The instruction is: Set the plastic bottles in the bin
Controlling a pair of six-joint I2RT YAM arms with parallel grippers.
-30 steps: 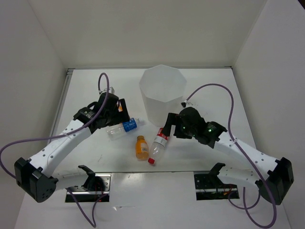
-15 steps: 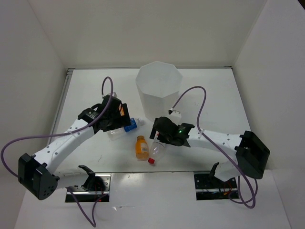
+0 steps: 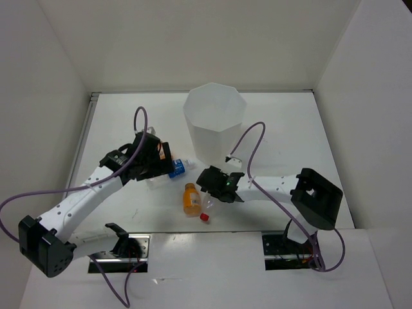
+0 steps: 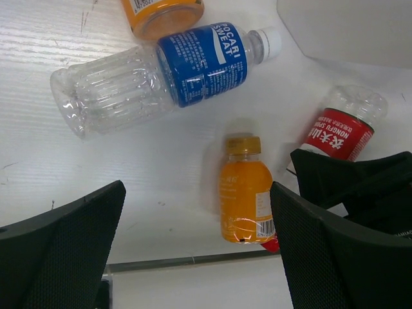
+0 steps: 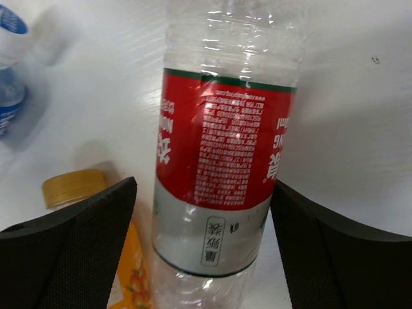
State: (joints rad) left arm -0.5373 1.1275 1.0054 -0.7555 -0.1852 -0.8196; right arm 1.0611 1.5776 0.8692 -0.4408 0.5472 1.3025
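Observation:
A rounded orange base (image 4: 170, 22) with a label can be seen beyond the blue-label bottle. I should expect another orange bottle (image 3: 162, 153) to be hidden under my left gripper.
The bin (image 3: 215, 122) stands at the back middle. Three bottles lie in front of it. The blue-label bottle (image 3: 172, 170) (image 4: 174, 71) lies partly under my left gripper (image 3: 154, 164), which is open and empty above the table (image 4: 199, 257). The orange bottle (image 3: 190, 198) (image 4: 246, 193) (image 5: 84, 193) lies beside the red-label bottle (image 4: 341, 129) (image 5: 222, 154). My right gripper (image 3: 215, 187) (image 5: 206, 257) is open, its jaws standing either side of the red-label bottle's body, low over the table. Only the bottle's red cap (image 3: 205, 217) and part of its clear body show in the top view.
A further orange container (image 4: 161, 9) shows at the top edge of the left wrist view. White walls close the table at the back and both sides. The table's near edge (image 4: 193, 261) lies just past the orange bottle. The right arm's elbow (image 3: 315, 196) sticks up at the right.
My right gripper has moved left and down over the red-label bottle, now straddling it. My left gripper has shifted slightly over the blue-label bottle. The bottles have not moved.

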